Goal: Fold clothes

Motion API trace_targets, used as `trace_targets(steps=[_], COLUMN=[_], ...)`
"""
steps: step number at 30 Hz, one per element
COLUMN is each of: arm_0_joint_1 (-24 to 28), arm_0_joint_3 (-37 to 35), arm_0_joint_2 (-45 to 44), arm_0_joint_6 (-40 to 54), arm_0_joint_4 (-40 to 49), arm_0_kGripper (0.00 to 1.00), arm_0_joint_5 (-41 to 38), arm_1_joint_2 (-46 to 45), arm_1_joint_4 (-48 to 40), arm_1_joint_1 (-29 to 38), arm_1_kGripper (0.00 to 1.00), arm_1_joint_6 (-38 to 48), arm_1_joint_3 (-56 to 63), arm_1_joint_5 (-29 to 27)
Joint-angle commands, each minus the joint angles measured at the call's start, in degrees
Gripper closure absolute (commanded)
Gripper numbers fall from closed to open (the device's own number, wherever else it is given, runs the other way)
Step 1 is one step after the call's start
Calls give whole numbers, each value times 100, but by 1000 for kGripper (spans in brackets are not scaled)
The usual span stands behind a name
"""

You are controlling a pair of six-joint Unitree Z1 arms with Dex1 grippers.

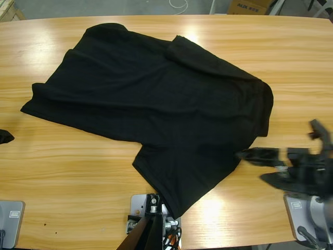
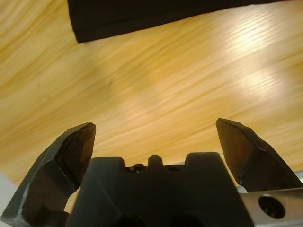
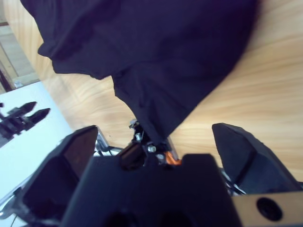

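Observation:
My gripper is going to pull the edge of the sleeve (image 1: 177, 179), which sticks out loosely from a notch in the black shirt's side (image 1: 141, 144). The sleeve will swing round there when I pull.
The clothes are one black shirt (image 1: 156, 99) lying spread and rumpled across the middle of the wooden table (image 1: 73, 177). One part of it reaches down to the table's near edge. My right gripper (image 1: 251, 159) hovers just off the shirt's right side, open and holding nothing. In the right wrist view the right gripper (image 3: 154, 142) points at the shirt (image 3: 151, 52), with the left gripper (image 3: 19, 116) small in the distance. Only a black tip of my left gripper (image 1: 4, 136) shows at the far left edge. The left gripper (image 2: 156, 137) stands open over bare wood, below the shirt's hem (image 2: 142, 16).
A cardboard box (image 1: 250, 6) and a white cable (image 1: 179, 4) lie beyond the table's far edge. Bare wood shows to the left front and right of the shirt.

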Motion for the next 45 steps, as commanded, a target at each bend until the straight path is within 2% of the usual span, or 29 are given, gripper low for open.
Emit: trace_targets(steps=[1,7,15,21,23,25,27,29,33,34,36,38,40,45], arm_0_joint_1=[34,34,34,34,34,34,34,34,34,34,31,29,25,22], arm_0_joint_3=[240,268,270,277,277,278,285,285,285,285,285,285,285,285], arm_0_joint_2=[334,383,404,450,445,445,455,480,480,480,480,480,480,471], arm_0_joint_6=[1,-3,-11,-4,-3,-6,-11,-10,-17,-25,-29,-29,-29,-29], arm_0_joint_4=[-190,-248,-253,-282,-283,-283,-283,-292,-292,-290,-292,-292,-290,-287], arm_0_kGripper=[0,0,0,0,0,0,0,0,0,0,0,0,0,0], arm_0_joint_5=[227,226,218,218,218,218,218,218,218,218,217,218,217,210], arm_1_joint_2=[1584,1867,2620,2748,2941,3159,3272,3254,3203,3200,3182,3189,3289,3367], arm_1_joint_4=[-805,-902,-2043,-2263,-2695,-3240,-3655,-3822,-3825,-3827,-3855,-3996,-4346,-4444], arm_1_joint_1=[1148,1424,1515,1515,1515,1515,1515,1515,1515,1515,1515,1515,1515,1515], arm_1_kGripper=[2,18,18,60,127,236,278,394,442,520,766,925,1000,1000], arm_1_joint_6=[1266,1741,1820,1829,1824,1769,1685,1602,1495,1460,1405,1321,1229,1205], arm_1_joint_3=[184,184,525,687,852,1033,1165,1235,1302,1309,1316,1360,1474,1537], arm_1_joint_5=[-624,-695,-791,-802,-802,-802,-800,-826,-907,-953,-1014,-1079,-1102,-1072])
